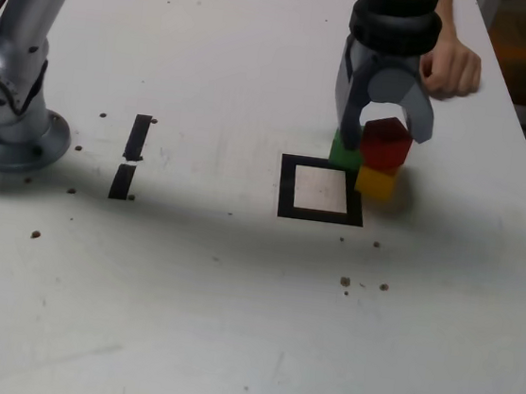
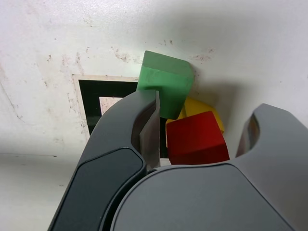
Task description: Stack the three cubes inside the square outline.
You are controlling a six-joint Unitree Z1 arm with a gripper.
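I need to lift the red cube off the yellow cube [image 1: 376, 183] with my gripper and put the red cube inside the outline [image 1: 321, 189], because it sits on the yellow cube outside the square outline.
A red cube [image 1: 386, 144] [image 2: 197, 137] sits on top of a yellow cube [image 1: 376, 183] [image 2: 195, 107], just off the far right corner of the square outline [image 1: 286, 185] [image 2: 89, 91] in the exterior view. Beside that pair, on the exterior view's left, a green cube [image 1: 344, 156] [image 2: 166, 82] stands on the table at the outline's far edge. My gripper [image 1: 385, 138] [image 2: 207, 103] hangs over the pair with one finger on each side of the red cube. A gap still shows on the right side, but the jaws are closing on the red cube. The outline's white interior holds nothing.
A person's hand [image 1: 452, 66] rests on the table just behind the gripper. The arm's base [image 1: 8, 101] stands at the exterior view's left. Two short black tape strips [image 1: 138, 135] [image 1: 122, 181] lie between the base and the outline.
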